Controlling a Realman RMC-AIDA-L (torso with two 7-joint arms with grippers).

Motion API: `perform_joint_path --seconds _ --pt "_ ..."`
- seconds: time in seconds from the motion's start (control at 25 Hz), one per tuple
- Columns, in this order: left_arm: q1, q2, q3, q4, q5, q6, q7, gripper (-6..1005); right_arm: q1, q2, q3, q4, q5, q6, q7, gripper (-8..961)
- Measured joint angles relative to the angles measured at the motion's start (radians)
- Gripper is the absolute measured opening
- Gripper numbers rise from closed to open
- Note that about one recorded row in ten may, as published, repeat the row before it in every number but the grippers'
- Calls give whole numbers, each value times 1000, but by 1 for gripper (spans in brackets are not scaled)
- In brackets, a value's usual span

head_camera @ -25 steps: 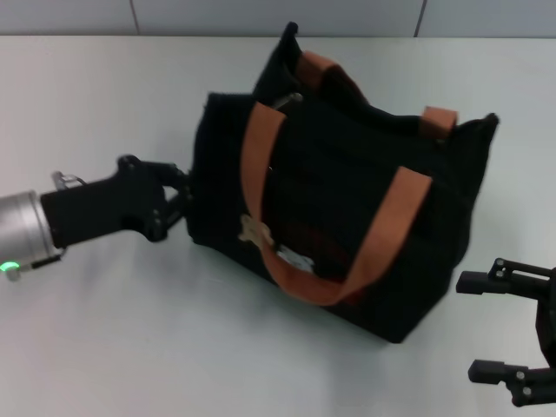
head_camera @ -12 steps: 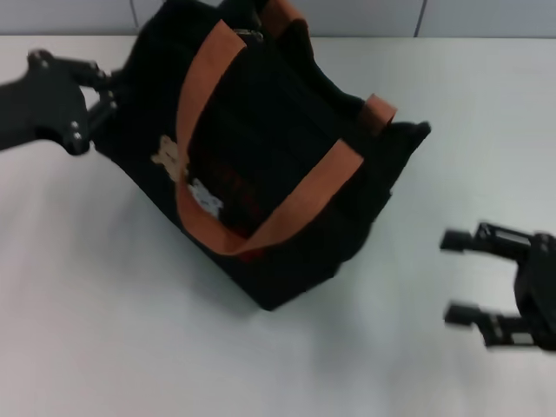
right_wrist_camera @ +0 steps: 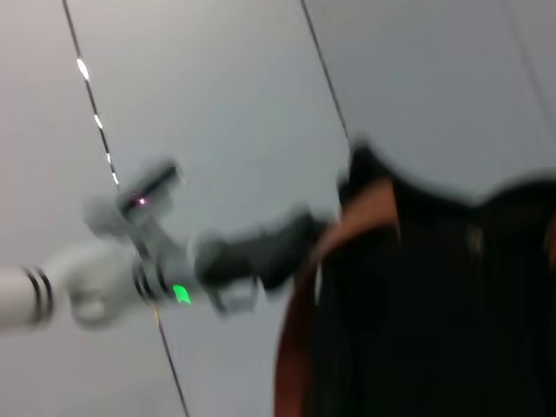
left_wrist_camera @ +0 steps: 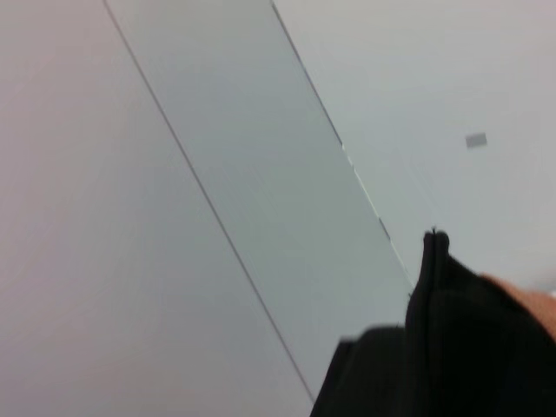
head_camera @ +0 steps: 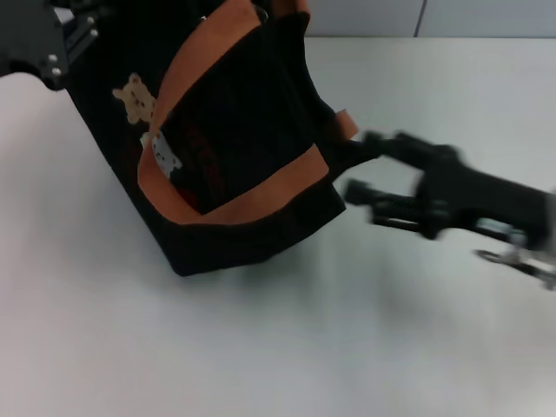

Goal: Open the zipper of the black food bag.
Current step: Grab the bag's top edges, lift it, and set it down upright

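Note:
The right gripper's open fingers are next to the black food bag's lower corner (head_camera: 325,207), so the robot should move back and grab the bag higher up, by its upper side edge (head_camera: 311,65).
The black food bag (head_camera: 234,148) hangs tilted at the upper left of the head view, with its orange-brown handles (head_camera: 252,201) and bear patches (head_camera: 135,95) facing me. At the top left corner, my left gripper (head_camera: 74,35) is shut on the bag's left end. My right gripper (head_camera: 365,165) is open at the bag's right end, its fingers (head_camera: 387,142) close beside the corner. The left wrist view shows only a bag corner (left_wrist_camera: 434,347). In the right wrist view the bag (right_wrist_camera: 434,304) and the left arm (right_wrist_camera: 252,256) appear. I cannot make out the zipper.
A white table (head_camera: 304,330) lies under the bag and both arms. A grey wall with seams (head_camera: 373,17) runs along the table's far edge.
The left gripper has carried the bag up and to the left, tilting it. The right arm has swung in from the lower right to the bag's right end.

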Motion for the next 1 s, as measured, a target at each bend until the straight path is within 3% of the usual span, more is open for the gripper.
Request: perform_joint_path --seconds 0.08,0.28,0.44,0.6,1.0 --pt "-1 -4 1 4 -14 23 12 69 83 5 -49 101 -1 152 -12 804" --pt "-1 -29 2 2 -27 57 71 69 182 9 -61 215 -2 286 -44 802" --pt "7 -44 8 -5 -27 64 108 69 190 9 -67 220 -2 289 -46 801" --pt "15 -44 9 -25 -27 70 137 69 157 4 -68 189 -2 255 -32 800" --pt "32 -44 10 -90 -15 60 198 68 -54 -1 -50 -9 55 3 -21 797"
